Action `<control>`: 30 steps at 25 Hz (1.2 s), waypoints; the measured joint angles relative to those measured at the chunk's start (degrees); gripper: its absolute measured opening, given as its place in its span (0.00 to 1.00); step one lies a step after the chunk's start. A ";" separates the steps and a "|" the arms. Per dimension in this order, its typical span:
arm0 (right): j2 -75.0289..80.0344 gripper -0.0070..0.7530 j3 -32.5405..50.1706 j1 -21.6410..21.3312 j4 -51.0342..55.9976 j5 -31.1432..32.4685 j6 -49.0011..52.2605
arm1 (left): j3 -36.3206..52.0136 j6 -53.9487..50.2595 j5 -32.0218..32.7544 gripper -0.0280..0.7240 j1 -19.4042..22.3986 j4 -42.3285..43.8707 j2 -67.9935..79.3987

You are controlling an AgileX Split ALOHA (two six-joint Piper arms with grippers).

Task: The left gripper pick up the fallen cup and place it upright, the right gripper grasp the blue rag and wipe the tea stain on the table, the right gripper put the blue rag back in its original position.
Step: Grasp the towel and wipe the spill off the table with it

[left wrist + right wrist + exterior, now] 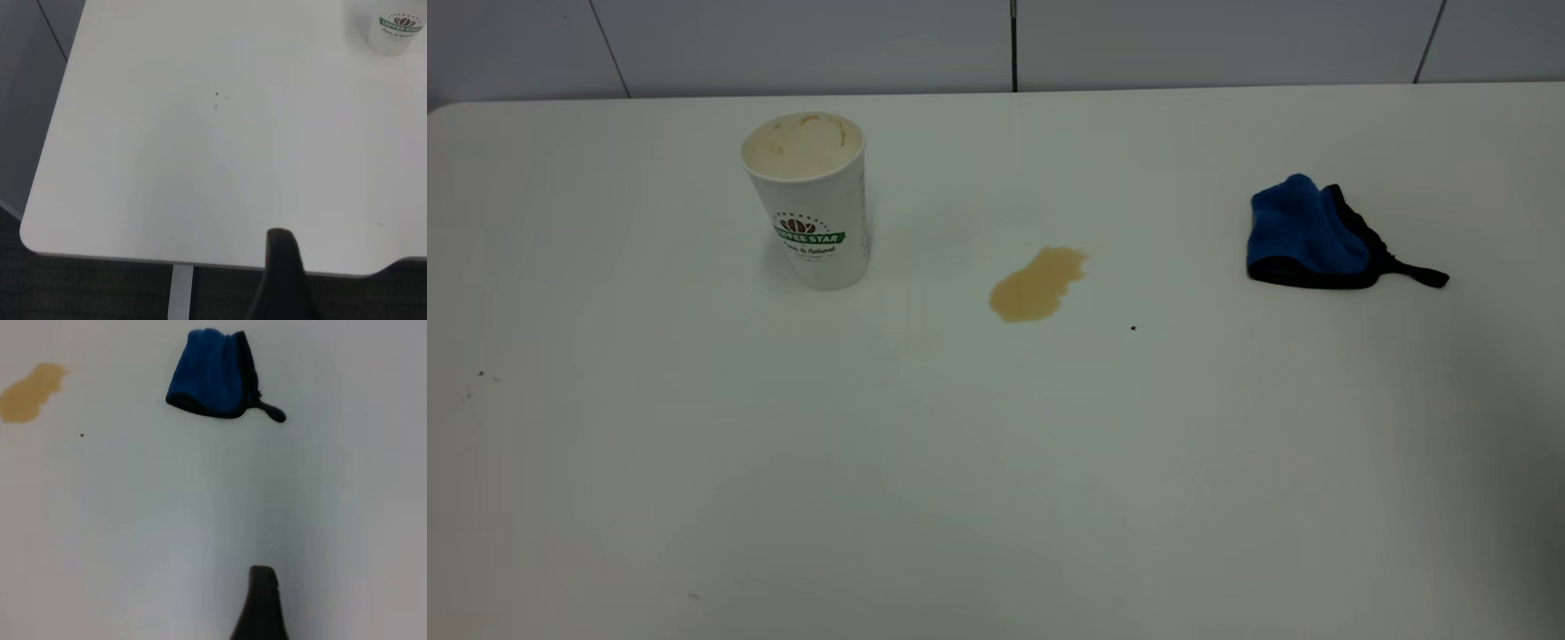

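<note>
The blue rag is bunched up and free in front of my right gripper. So I should keep moving toward its upper folds until my fingers are on both sides of them, and then close my fingers.
The cup stands upright at the back left of the table, its tan-stained inside showing. It also shows in the left wrist view. The tea stain is a tan puddle right of the cup, also in the right wrist view. The blue rag lies bunched at the right, strap tail pointing right, also in the right wrist view. Neither gripper shows in the exterior view. The left gripper is over the table's edge near a corner, far from the cup. The right gripper is well short of the rag.
A tiny dark speck lies right of the stain, and more specks lie at the left. The table's rounded corner shows in the left wrist view, with dark floor beyond. A grey tiled wall runs behind the table.
</note>
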 joint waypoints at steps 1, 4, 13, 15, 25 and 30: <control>4.01 0.92 -2.06 0.00 0.50 -0.83 -1.04 | 0.00 0.00 0.00 0.81 0.00 0.00 0.00; 16.96 0.92 -8.20 0.00 2.99 -3.30 -4.83 | 0.00 0.00 0.00 0.81 0.00 0.00 0.00; 51.15 0.92 -30.41 0.29 9.76 -5.04 -13.11 | 0.00 0.00 0.00 0.81 0.00 0.00 0.00; 57.17 0.92 -35.50 0.59 9.59 -4.07 -13.16 | 0.00 0.00 0.00 0.81 0.00 0.00 0.00; 78.40 0.91 -54.78 0.72 8.21 -1.12 -15.03 | 0.00 0.06 0.00 0.81 0.00 0.00 0.00; 81.19 0.90 -56.35 0.72 8.09 -5.50 -16.49 | 0.00 0.06 0.00 0.81 0.00 0.00 0.00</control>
